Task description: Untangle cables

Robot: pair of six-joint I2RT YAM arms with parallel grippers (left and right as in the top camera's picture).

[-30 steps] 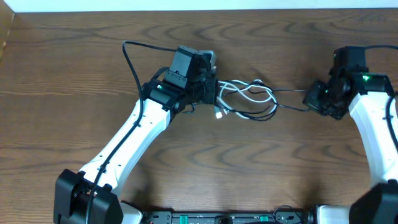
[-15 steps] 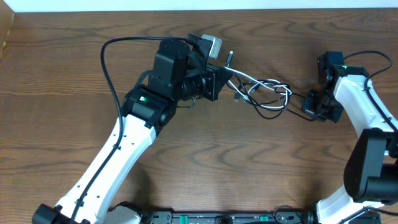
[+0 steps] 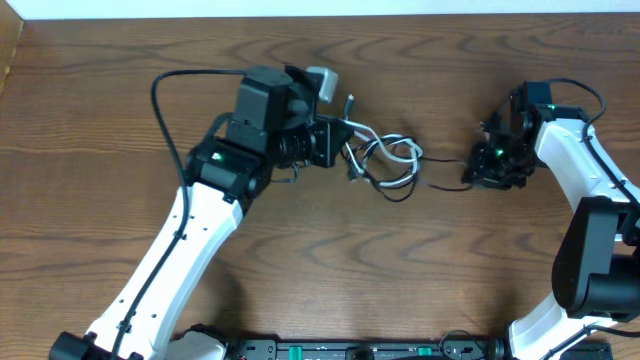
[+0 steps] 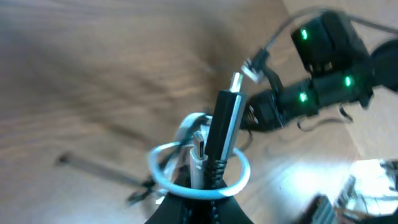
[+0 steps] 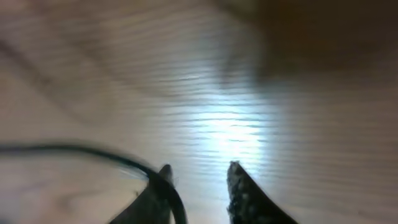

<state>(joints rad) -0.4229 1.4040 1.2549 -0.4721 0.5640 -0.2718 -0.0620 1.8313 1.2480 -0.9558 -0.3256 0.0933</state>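
Note:
The robot's left gripper is pinching the black plug and white loop (image 4: 225, 127) together while its right gripper is empty, so the robot should put the tangle (image 3: 396, 168) down and grip new parts of the cables.
The cables (image 3: 388, 160) are a tangle of thin black and white loops held over mid-table in the overhead view. My left gripper (image 3: 340, 145) is shut on the tangle's left end. In the left wrist view, a black plug with a silver tip (image 4: 225, 118) and a white loop (image 4: 163, 180) stick out of the closed jaws. One black strand (image 3: 445, 183) trails right toward my right gripper (image 3: 472, 172). In the right wrist view that gripper (image 5: 199, 169) stands open. The black strand (image 5: 74, 151) runs across its left finger (image 5: 163, 186) to the inner side.
A thicker black wire (image 3: 160, 100) arcs from the left arm over the table's back left. The right arm (image 4: 323, 68), with green lights, shows at the top right of the left wrist view. Dark wood table (image 3: 420, 270) stretches all around, with a pale wall edge at the back.
The left gripper has lifted the tangle higher. The right gripper's fingers have parted and released the black strand, which now lies slack.

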